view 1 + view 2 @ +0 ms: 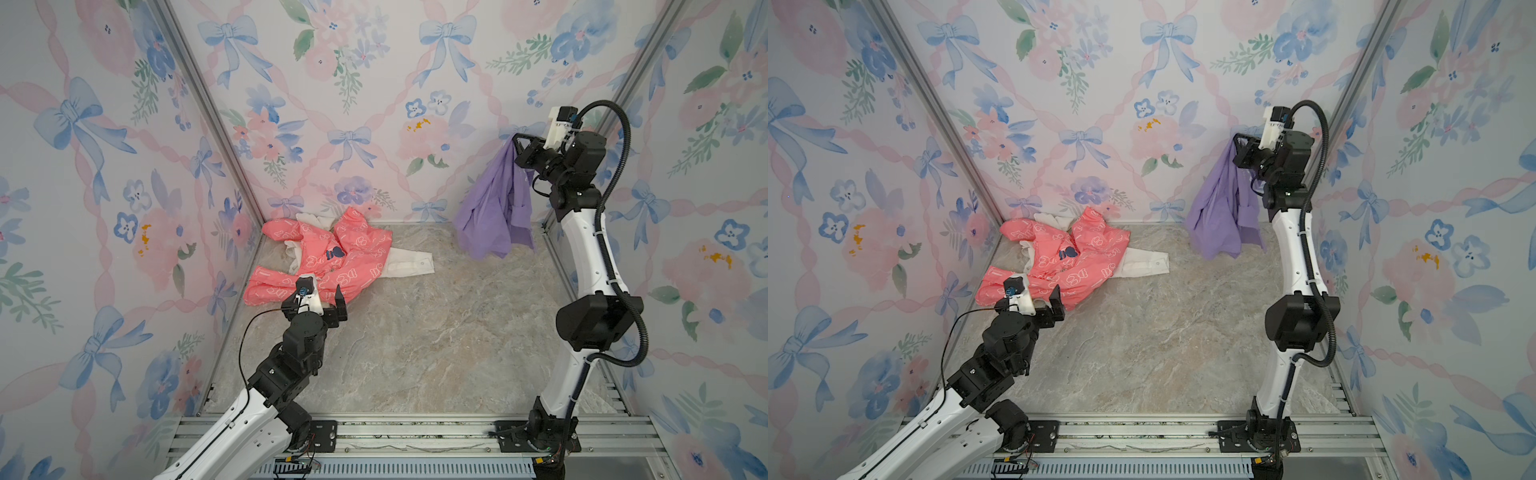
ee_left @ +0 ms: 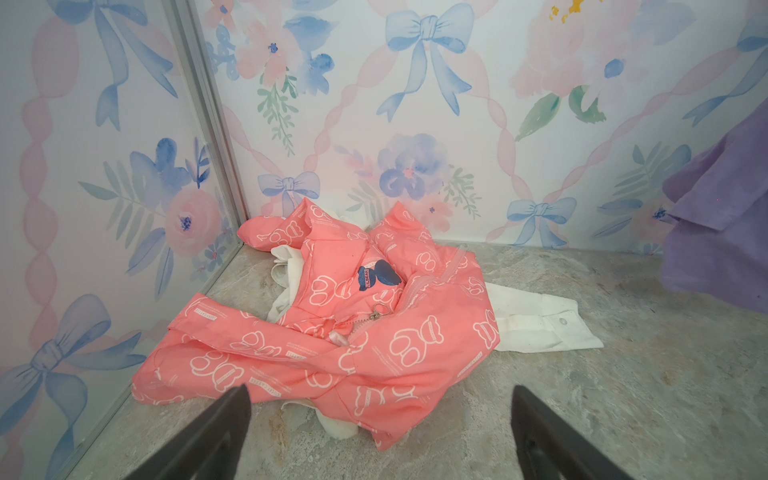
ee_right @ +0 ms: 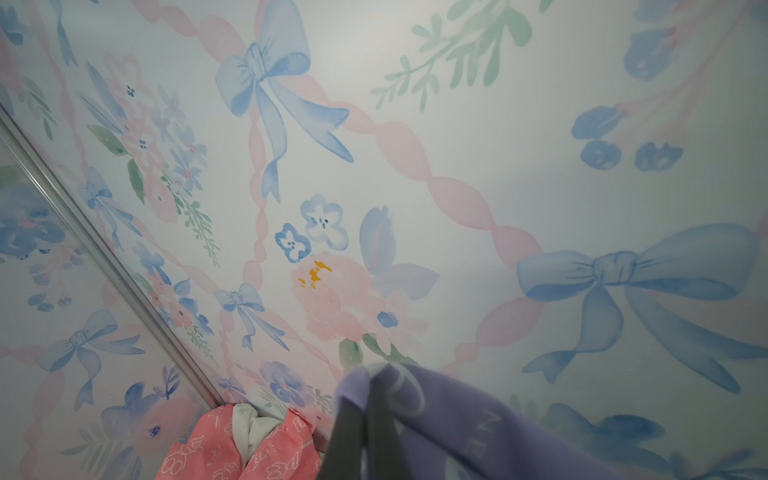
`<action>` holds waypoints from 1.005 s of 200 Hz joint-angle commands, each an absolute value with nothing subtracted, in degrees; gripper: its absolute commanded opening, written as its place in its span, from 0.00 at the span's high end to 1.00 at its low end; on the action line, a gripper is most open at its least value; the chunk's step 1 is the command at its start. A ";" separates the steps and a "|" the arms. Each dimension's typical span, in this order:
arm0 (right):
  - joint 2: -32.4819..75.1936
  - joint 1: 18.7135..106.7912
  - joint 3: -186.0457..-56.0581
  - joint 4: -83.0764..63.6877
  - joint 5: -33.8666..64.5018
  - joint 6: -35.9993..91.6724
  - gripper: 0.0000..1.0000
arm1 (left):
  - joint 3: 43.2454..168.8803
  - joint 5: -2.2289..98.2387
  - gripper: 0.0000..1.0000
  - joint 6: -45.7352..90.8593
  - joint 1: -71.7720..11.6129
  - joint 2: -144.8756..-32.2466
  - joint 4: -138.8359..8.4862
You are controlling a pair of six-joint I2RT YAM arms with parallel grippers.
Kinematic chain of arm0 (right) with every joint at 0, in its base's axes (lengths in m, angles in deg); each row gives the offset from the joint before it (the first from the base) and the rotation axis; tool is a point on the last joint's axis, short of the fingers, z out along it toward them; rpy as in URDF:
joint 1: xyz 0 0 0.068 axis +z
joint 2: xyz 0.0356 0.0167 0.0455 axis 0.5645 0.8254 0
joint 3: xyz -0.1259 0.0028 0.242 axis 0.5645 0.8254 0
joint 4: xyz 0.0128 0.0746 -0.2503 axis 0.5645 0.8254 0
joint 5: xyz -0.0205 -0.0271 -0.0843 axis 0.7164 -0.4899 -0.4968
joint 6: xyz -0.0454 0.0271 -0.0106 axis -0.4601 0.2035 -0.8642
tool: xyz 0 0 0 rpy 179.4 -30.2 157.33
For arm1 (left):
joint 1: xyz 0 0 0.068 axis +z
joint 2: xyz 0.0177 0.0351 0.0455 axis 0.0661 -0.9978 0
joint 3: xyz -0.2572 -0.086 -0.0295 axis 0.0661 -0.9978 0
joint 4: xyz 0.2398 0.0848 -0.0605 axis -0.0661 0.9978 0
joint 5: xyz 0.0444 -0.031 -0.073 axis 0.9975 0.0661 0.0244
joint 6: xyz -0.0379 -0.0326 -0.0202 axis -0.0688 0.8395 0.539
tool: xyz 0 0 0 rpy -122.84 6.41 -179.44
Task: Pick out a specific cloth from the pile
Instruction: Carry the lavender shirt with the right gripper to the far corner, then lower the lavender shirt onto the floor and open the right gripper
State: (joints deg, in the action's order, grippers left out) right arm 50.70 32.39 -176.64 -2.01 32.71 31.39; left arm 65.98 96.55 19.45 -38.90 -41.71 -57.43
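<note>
I can see the lavender garment hanging clear of the pile over open marble, so I should keep lowering it with my right gripper until it lies bunched up there, then let go.
The cloth is a lavender garment hanging in the air at the back right, its lower edge near the table. My right gripper is shut on its top edge, and white lettering shows in the right wrist view. The pile lies at the back left: a coral-pink jacket over a white shirt. My left gripper stands open and empty just in front of the pile, low over the table.
Floral walls close in the marble table at the back and both sides, with metal corner posts. A metal rail at the front edge carries both arm bases. The hanging cloth hangs apart from the pile.
</note>
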 commanded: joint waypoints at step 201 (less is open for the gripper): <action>49.44 22.69 -128.63 14.54 1.48 24.30 0.67 | 65.07 101.09 0.02 23.06 -38.07 -41.87 -57.30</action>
